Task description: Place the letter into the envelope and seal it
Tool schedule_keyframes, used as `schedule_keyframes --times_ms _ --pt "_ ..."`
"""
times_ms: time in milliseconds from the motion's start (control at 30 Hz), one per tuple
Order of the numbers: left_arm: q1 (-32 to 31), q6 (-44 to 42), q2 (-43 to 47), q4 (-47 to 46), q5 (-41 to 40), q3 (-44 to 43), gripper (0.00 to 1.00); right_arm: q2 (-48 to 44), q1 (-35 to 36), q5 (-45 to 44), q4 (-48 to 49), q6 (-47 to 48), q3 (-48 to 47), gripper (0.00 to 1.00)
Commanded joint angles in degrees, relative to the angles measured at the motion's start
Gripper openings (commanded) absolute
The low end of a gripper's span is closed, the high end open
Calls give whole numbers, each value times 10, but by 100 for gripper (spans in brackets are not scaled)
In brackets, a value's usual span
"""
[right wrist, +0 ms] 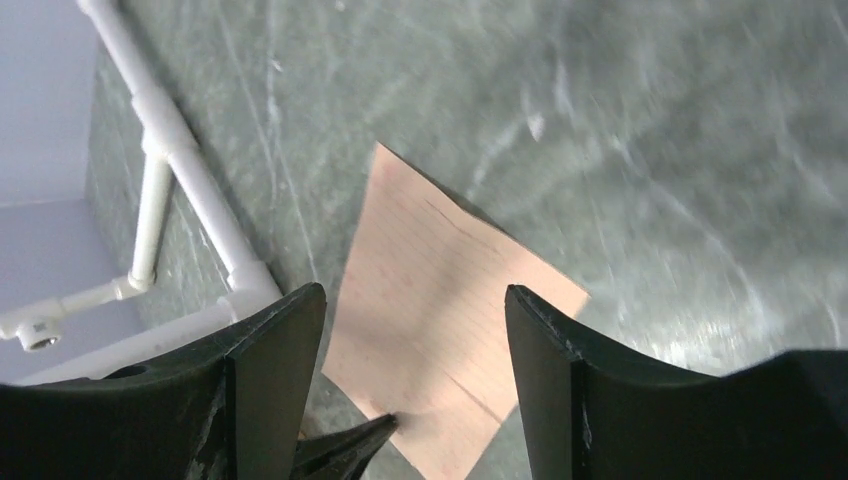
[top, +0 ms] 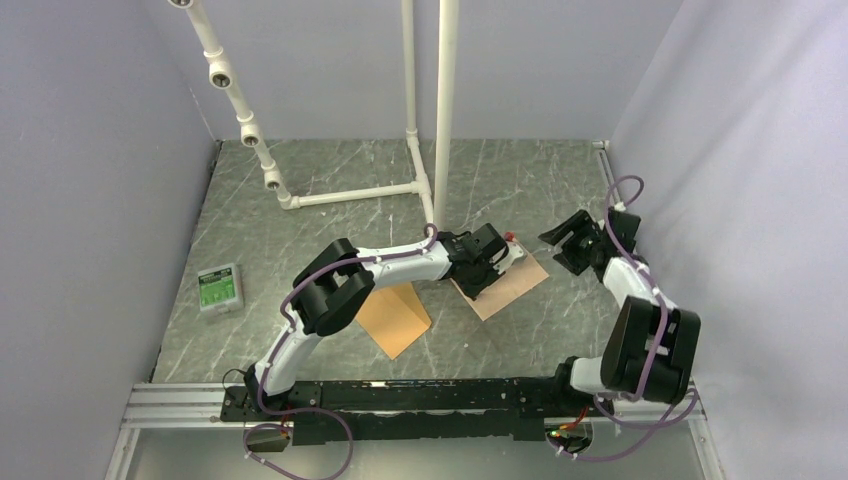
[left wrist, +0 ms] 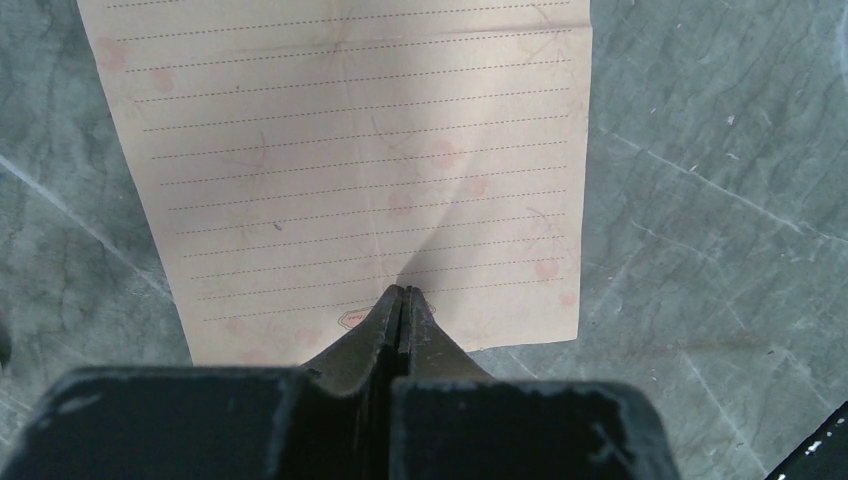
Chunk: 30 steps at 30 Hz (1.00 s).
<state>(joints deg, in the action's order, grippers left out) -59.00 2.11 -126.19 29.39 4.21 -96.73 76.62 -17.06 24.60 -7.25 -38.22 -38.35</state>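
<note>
I should use my right gripper to push the letter's far side (top: 530,272) toward my left gripper's opened fingers, because the letter lies flat under my left gripper's shut tips (left wrist: 400,278).
The letter (top: 515,281) is a pale pinkish-tan lined sheet lying flat on the grey marble table, right of centre. My left gripper (top: 481,283) is shut, and its tips (left wrist: 403,292) press down on the letter (left wrist: 360,150) near its near edge; no paper shows between the fingers. My right gripper (top: 561,239) is open and empty and hovers above the bare table, right of the letter; the letter (right wrist: 440,300) shows between its fingers (right wrist: 275,370). The left gripper's tip (right wrist: 372,432) also shows in the right wrist view. The orange-brown envelope (top: 395,318) lies left of the letter, partly under the left arm.
A green and white box (top: 220,287) lies at the left. A white PVC pipe frame (top: 350,193) lies at the back, with an upright pipe (top: 445,100) just behind the left gripper. Purple walls close both sides. A black rail (top: 420,395) runs along the front.
</note>
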Motion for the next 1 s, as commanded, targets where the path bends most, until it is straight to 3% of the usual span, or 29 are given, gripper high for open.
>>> schedule_keyframes --times_ms 0,233,400,600,800,967 --pt "11 -10 -9 44 -15 17 3 -54 3 -49 -34 -64 73 70" --pt "13 -5 -10 44 -7 18 2 -129 18 -22 -44 -109 143 68" --pt "13 -3 -8 47 -4 12 2 -99 19 -44 -43 -78 134 67" --pt "12 -4 18 92 -32 -65 2 -88 24 -42 -24 -58 105 62" --pt "12 24 71 62 -41 -26 26 -71 72 -45 -13 -24 48 59" --pt "15 69 121 22 -82 44 46 8 130 -65 6 0 -11 59"
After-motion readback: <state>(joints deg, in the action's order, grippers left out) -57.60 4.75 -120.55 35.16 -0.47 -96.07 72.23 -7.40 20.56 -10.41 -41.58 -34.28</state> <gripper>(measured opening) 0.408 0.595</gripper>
